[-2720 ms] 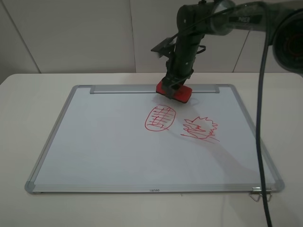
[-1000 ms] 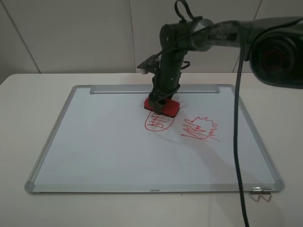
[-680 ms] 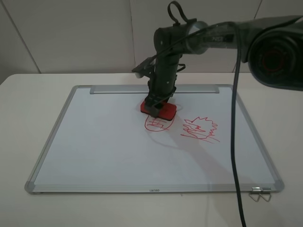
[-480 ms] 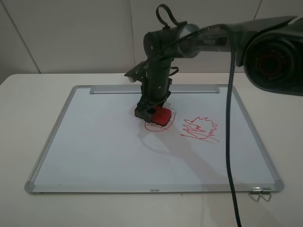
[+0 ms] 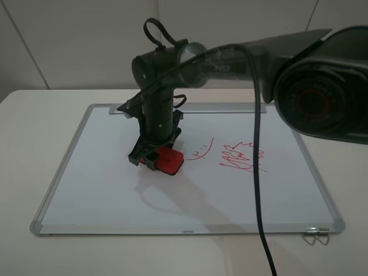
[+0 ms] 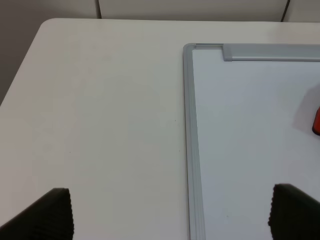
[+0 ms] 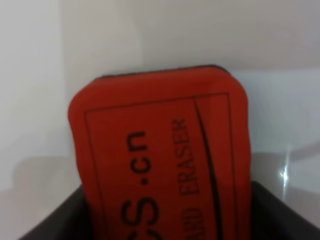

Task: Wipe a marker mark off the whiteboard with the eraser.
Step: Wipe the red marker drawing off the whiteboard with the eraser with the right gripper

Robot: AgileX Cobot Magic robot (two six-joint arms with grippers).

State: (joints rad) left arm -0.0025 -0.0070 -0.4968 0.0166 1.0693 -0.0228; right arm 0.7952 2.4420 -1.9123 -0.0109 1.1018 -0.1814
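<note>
The eraser rests on clean board by the mark's remaining arc (image 5: 208, 148), so my right gripper needs to sweep the eraser back across the arc (image 5: 201, 153) toward the spiky scribble.
The whiteboard (image 5: 98, 178) lies flat on the table, its grey tray strip along the far edge. My right gripper (image 5: 153, 156) reaches across the middle and is shut on the red eraser (image 5: 166, 160), which rests on the board left of centre. In the right wrist view the eraser (image 7: 160, 155) fills the frame between dark fingers (image 7: 282, 217). Of the marker mark (image 5: 202, 153) only a right-hand arc and a few short strokes show. My left gripper (image 6: 172, 212) is open over the table beside the board's left frame, holding nothing.
The red spiky scribble (image 5: 244, 157) with slanted underlines sits untouched right of the mark's remnant. A metal clip (image 5: 316, 236) hangs at the board's near right corner. The right arm's black cable (image 5: 257, 172) drapes across the board's right side.
My right gripper has swept the eraser from the tray edge toward the near left, over the oval mark. Most of the oval and its grid has vanished.
</note>
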